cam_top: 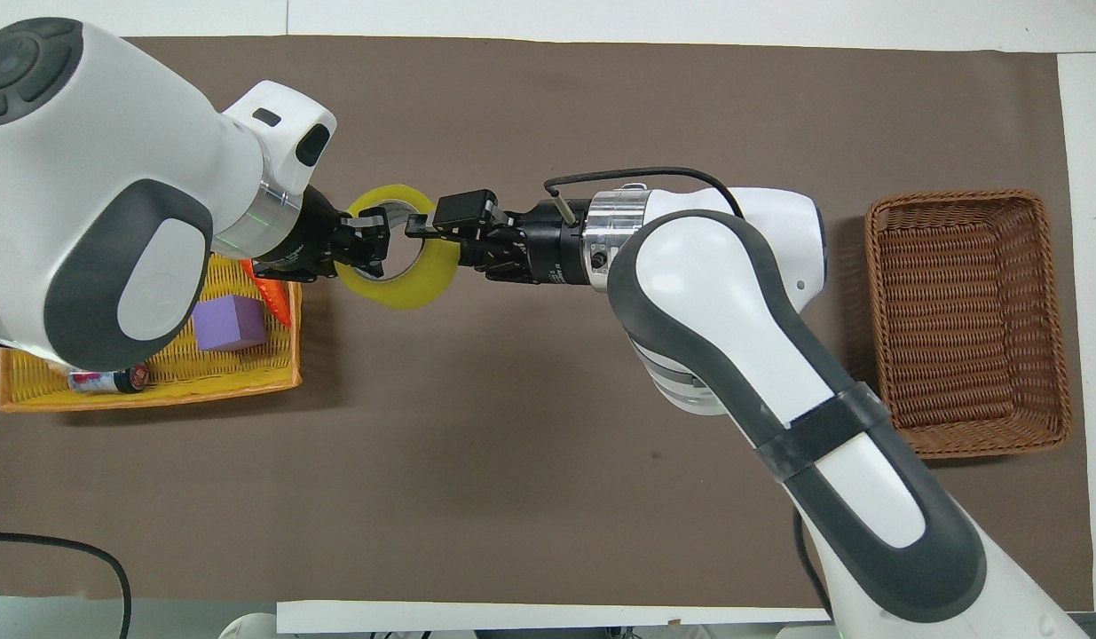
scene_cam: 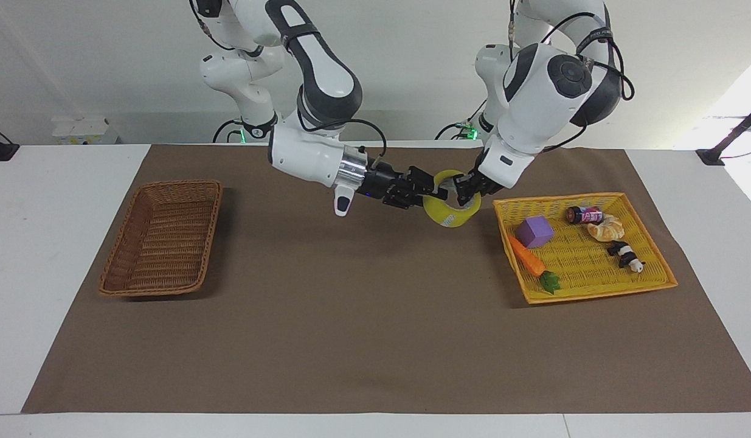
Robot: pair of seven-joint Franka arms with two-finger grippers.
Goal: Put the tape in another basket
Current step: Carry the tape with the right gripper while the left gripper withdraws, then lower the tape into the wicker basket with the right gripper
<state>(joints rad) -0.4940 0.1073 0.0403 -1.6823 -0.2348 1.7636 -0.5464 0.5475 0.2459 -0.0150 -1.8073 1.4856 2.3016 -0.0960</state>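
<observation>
I should open my left gripper and back it off the yellow tape roll (cam_top: 418, 292) that both grippers hold before my right gripper carries it to the brown basket (cam_top: 970, 328).
The yellow tape roll (scene_cam: 452, 216) (cam_top: 407, 289) hangs in the air over the brown mat, beside the yellow tray. My left gripper (scene_cam: 462, 191) (cam_top: 374, 249) is shut on the roll's wall at the tray's side. My right gripper (scene_cam: 435, 190) (cam_top: 434, 238) reaches in from the other side, with one finger inside the ring and one outside, closed on the wall. The brown wicker basket (scene_cam: 117, 249) (cam_top: 876, 311) stands at the right arm's end of the table with nothing in it.
The flat yellow tray (scene_cam: 594, 295) (cam_top: 157, 390) at the left arm's end holds a purple cube (scene_cam: 534, 232), a toy carrot (scene_cam: 529, 258), a small bottle (scene_cam: 584, 214), a bun and a toy panda (scene_cam: 624, 255). A brown mat covers the table.
</observation>
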